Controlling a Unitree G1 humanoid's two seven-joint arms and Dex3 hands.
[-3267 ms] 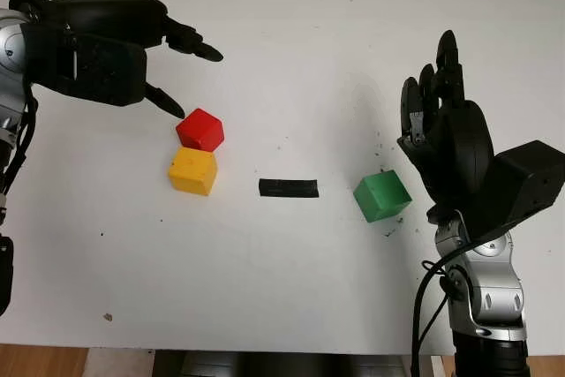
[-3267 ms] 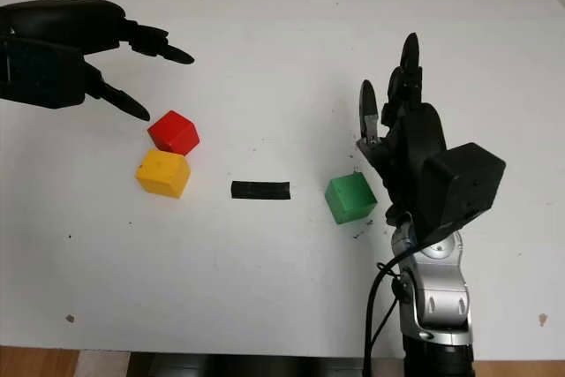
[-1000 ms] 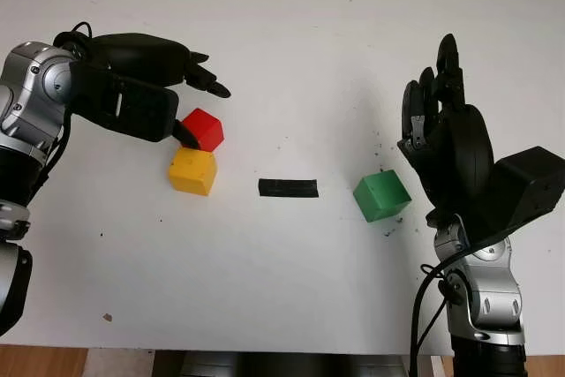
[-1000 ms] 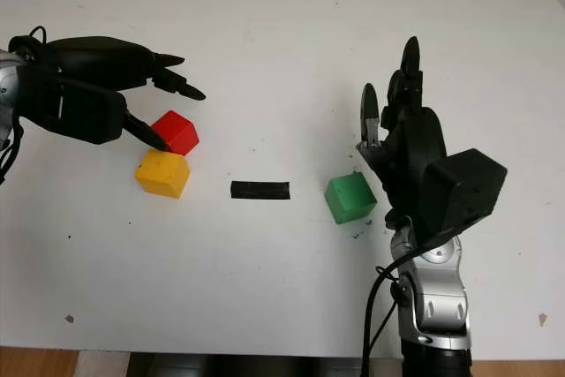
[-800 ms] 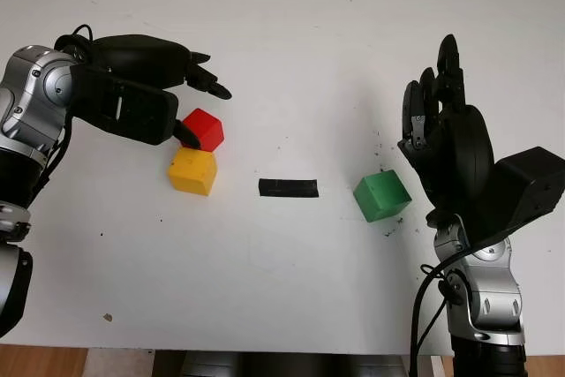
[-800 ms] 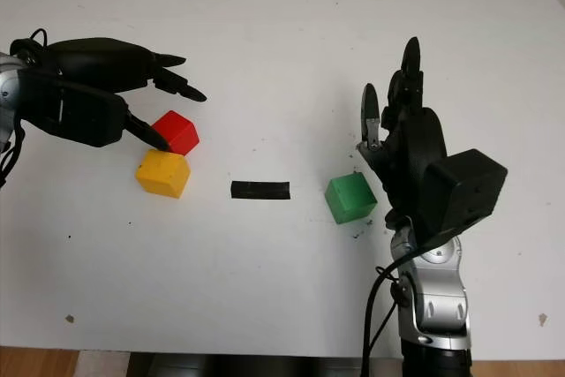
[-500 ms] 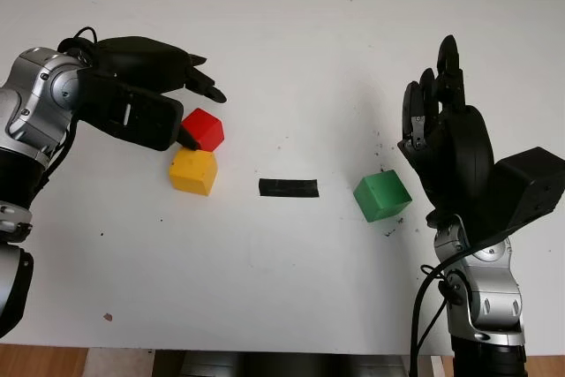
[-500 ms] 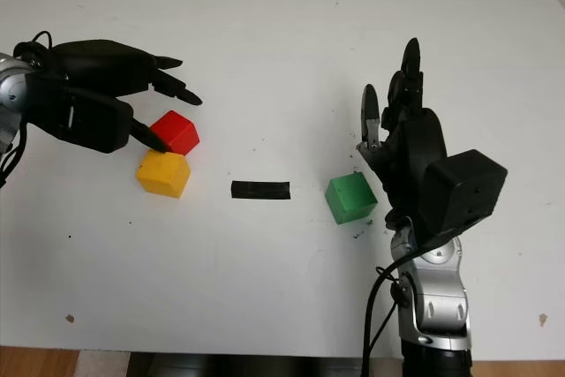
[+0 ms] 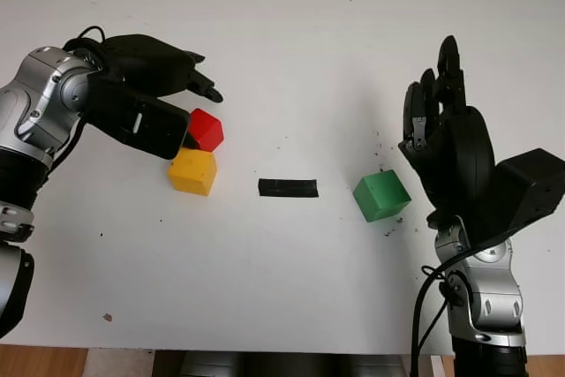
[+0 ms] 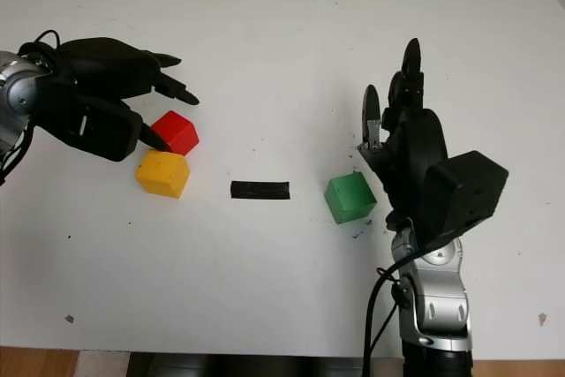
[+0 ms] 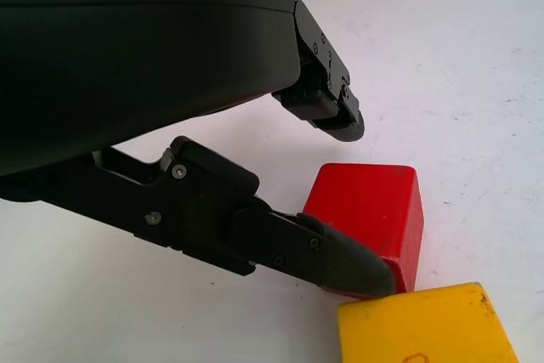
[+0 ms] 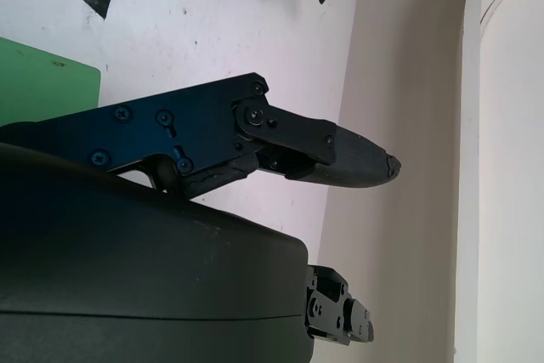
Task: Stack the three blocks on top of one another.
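The red block only touches the yellow block at its near corner, so the red block will come off by itself when I lift it.
A red block lies on the white table at the left, its near corner touching a yellow block just in front of it. My left hand is open around the red block: the thumb reaches to its left near side and the fingers hang over its far side. Whether the thumb touches the block I cannot tell. A green block sits alone at the right. My right hand is open and upright just right of it, apart from it.
A strip of black tape lies flat on the table between the yellow and green blocks. Small dark specks dot the table around the green block. The table's front edge runs along the bottom.
My left hand has only shifted and turned slightly, its thumb and fingers already around the red block. The blocks and the right hand have not moved.
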